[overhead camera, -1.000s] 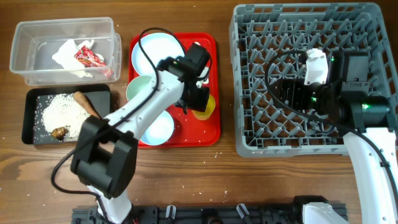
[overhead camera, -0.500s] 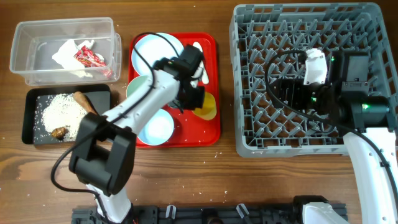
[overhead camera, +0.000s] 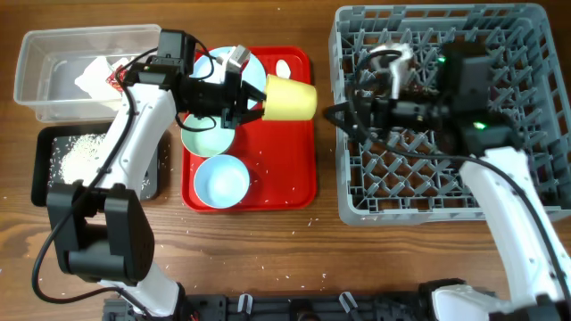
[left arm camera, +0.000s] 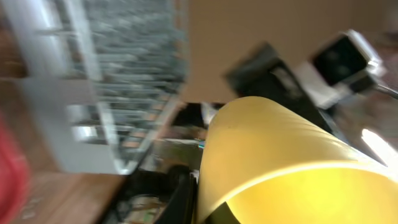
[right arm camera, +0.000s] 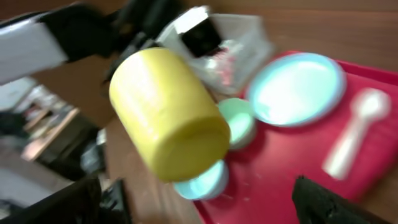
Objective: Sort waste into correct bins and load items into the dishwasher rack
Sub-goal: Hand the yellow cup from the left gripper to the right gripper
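Note:
Next, I take the cup's base [overhead camera: 310, 102] with my right gripper and load the cup, because my left gripper is holding the yellow cup by its rim [overhead camera: 268, 96], short of the grey dishwasher rack.
My left gripper [overhead camera: 254, 100] is shut on the rim of the small yellow cup [overhead camera: 291, 98] and holds it on its side above the red tray's right part. In the left wrist view the cup [left arm camera: 280, 162] fills the frame at my jaws [left arm camera: 202, 205]. My right gripper [overhead camera: 336, 116] is open and empty at the left edge of the grey dishwasher rack [overhead camera: 500, 192], just right of the cup. In the right wrist view the cup [right arm camera: 168, 115] hangs above my open jaws [right arm camera: 199, 202]. The blue plate [overhead camera: 248, 64], green bowl [overhead camera: 202, 135], blue bowl [overhead camera: 221, 178] and white spoon [overhead camera: 284, 69] lie on the tray.
The red tray [overhead camera: 299, 169] sits between bins and rack. The clear tub [overhead camera: 53, 94] at the far left holds the white napkin [overhead camera: 89, 76] and red wrapper [overhead camera: 114, 78]. The black tray [overhead camera: 45, 174] below it holds rice [overhead camera: 76, 156]; my left arm hides its other contents.
My left gripper has lifted the yellow cup off the red tray and turned it sideways, pointing right. My right arm has swung left to the rack's left edge, close to the cup.

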Controlling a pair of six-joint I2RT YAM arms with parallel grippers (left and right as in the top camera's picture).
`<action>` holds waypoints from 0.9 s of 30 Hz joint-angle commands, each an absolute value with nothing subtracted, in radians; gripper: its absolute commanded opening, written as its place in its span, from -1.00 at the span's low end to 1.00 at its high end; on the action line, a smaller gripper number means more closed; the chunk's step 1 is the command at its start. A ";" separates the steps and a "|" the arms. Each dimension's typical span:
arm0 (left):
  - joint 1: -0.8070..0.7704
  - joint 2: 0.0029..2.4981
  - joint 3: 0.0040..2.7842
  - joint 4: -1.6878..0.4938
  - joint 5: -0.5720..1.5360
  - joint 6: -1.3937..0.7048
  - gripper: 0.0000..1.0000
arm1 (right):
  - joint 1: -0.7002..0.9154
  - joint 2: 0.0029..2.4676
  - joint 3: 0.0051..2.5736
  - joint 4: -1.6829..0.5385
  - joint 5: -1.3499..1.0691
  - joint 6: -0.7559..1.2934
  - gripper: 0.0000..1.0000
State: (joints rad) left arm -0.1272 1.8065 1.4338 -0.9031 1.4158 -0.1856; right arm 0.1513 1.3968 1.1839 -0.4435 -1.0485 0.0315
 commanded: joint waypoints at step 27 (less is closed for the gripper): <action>-0.162 1.788 1.447 -0.908 1.521 -0.164 -0.16 | 0.253 1.500 1.183 -0.131 -1.299 0.105 0.04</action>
State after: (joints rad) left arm -0.1562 1.8061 1.4345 -0.9104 1.5555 -0.1764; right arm 0.2485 1.4925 1.1831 -0.1402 -1.2640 0.1089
